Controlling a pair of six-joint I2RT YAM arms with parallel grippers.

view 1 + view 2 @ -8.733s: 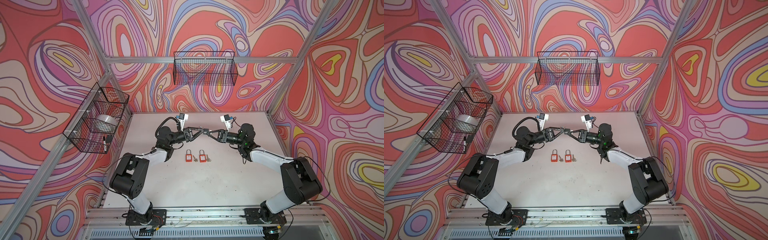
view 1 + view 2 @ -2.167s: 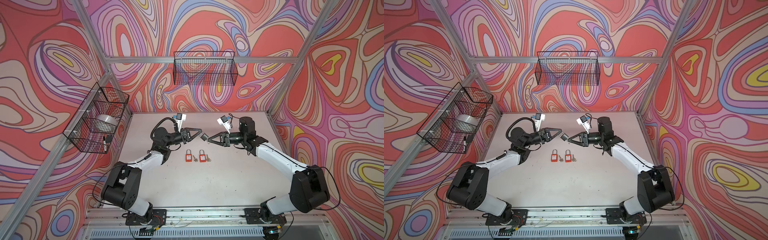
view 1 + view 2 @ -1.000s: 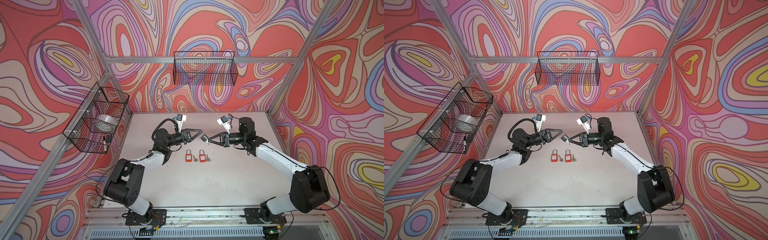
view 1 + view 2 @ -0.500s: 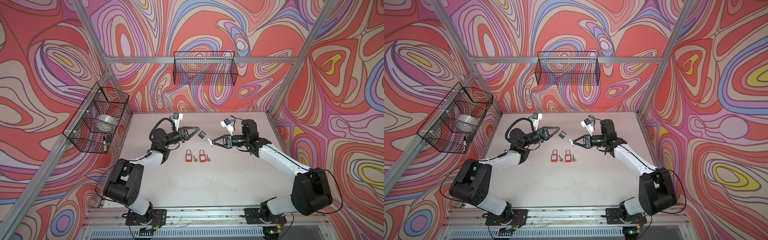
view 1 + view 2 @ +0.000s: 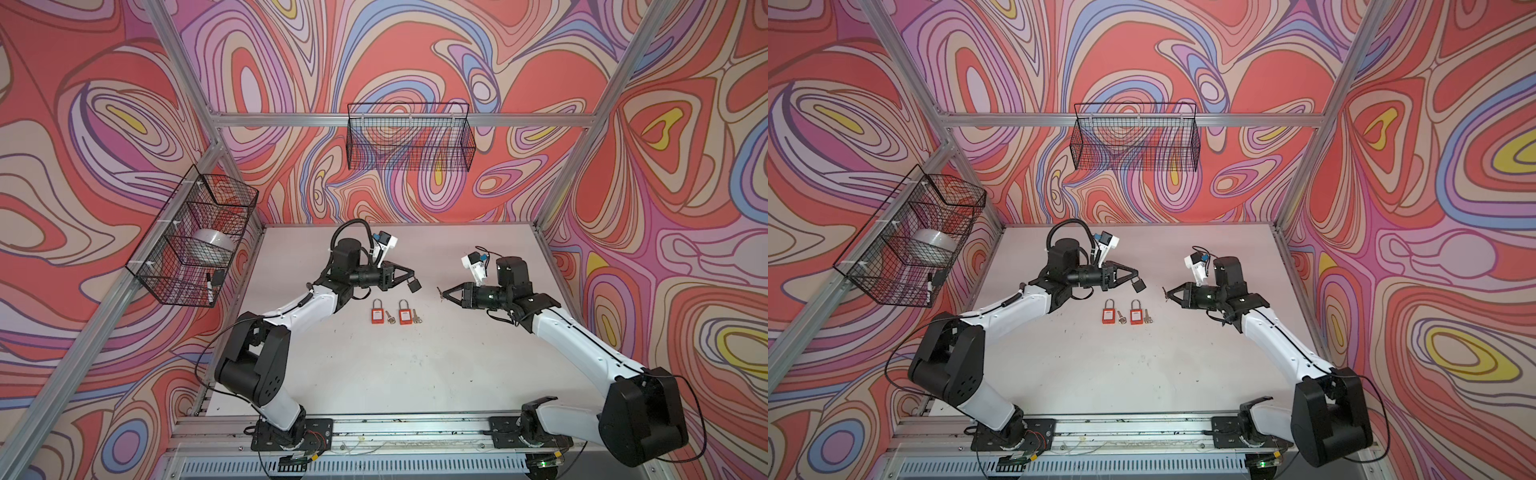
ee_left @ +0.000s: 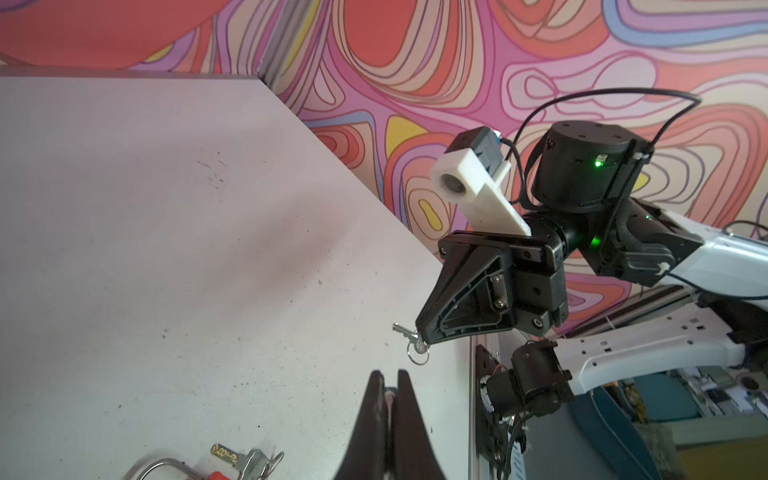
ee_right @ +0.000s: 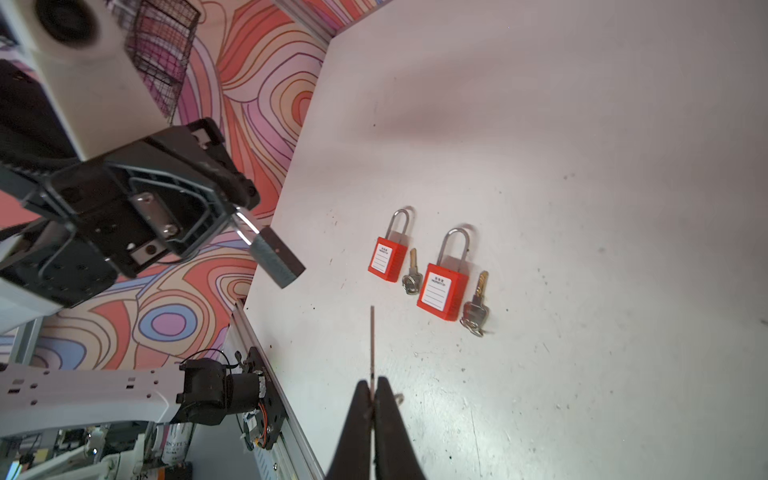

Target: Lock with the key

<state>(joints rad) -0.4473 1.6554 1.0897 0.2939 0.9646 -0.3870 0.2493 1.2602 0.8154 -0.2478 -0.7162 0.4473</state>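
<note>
My left gripper should keep moving down until the black padlock (image 5: 414, 284) rests on the spot (image 5: 431, 317) past the red padlocks, because the padlock hangs by its shackle and that spot is open.
My left gripper (image 5: 410, 277) is shut on the silver shackle of a small black padlock (image 5: 414, 284), which hangs above the table in both top views (image 5: 1139, 284). The right wrist view shows the padlock (image 7: 276, 259) tilted under the left fingers. My right gripper (image 5: 444, 291) is shut on a small silver key (image 5: 439, 289), a gap to the padlock's right. The key's blade (image 7: 372, 340) sticks out past the right gripper (image 7: 372, 383). In the left wrist view the key (image 6: 405, 332) and its ring show ahead of the left gripper (image 6: 388, 376).
Two red padlocks (image 5: 377, 311) (image 5: 405, 311) lie side by side mid-table, each with a key (image 5: 390, 319) (image 5: 417, 320) on its right. A wire basket (image 5: 195, 241) on the left wall holds a white bowl. Another basket (image 5: 409, 143) hangs on the back wall.
The two grippers have drawn apart. The right one has moved right with the key, away from the padlock, and the left one has moved slightly right and to the front with the padlock.
</note>
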